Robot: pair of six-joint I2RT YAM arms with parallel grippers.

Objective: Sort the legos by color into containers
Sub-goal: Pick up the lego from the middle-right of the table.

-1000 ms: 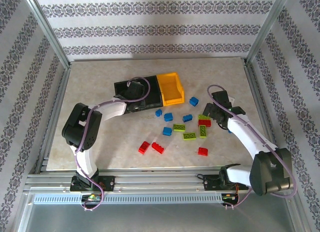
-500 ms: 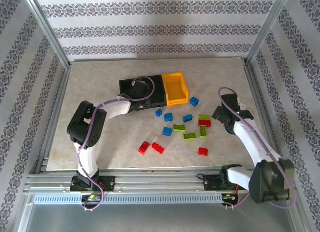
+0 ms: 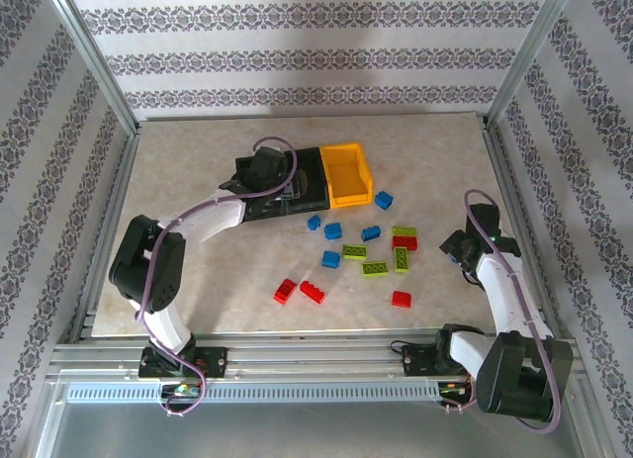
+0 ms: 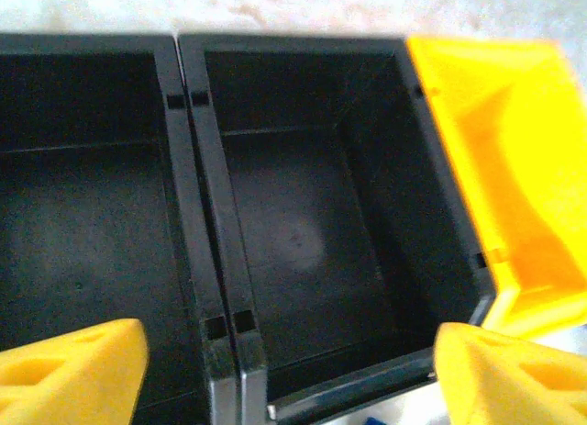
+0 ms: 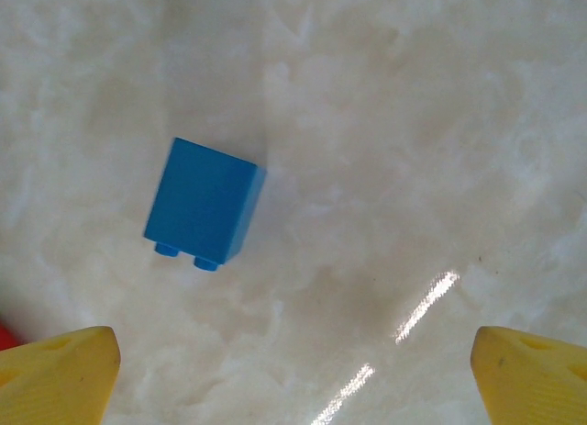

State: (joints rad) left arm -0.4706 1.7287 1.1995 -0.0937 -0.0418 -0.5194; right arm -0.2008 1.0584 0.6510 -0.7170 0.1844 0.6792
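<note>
My right gripper should pick up the blue brick (image 5: 204, 201) and bring it over to the yellow bin (image 3: 346, 176), since the brick lies far from my left gripper.
My left gripper (image 3: 282, 189) hangs open over the containers, two black bins (image 3: 309, 196) joined to a yellow one (image 3: 351, 173). In the left wrist view its yellow fingertips (image 4: 73, 370) straddle the middle black bin (image 4: 303, 232), which looks empty, with the yellow bin (image 4: 504, 186) to the right. Red, blue and green legos (image 3: 354, 251) lie scattered in front of the bins. My right gripper (image 3: 455, 250) stands open to their right, low over the table. A blue brick (image 5: 204, 203) lies on its side ahead of its fingertips (image 5: 55, 374), apart from them.
The marble-patterned table (image 3: 198, 270) is fenced by metal frame posts (image 3: 94, 67) and patterned walls. Two red bricks (image 3: 299, 291) lie nearest the left arm. One red brick (image 3: 401, 299) sits near the front edge.
My left jaws have opened over the black bins, and the row of bins has shifted slightly right. The right arm has drawn back to the right, away from the pile.
</note>
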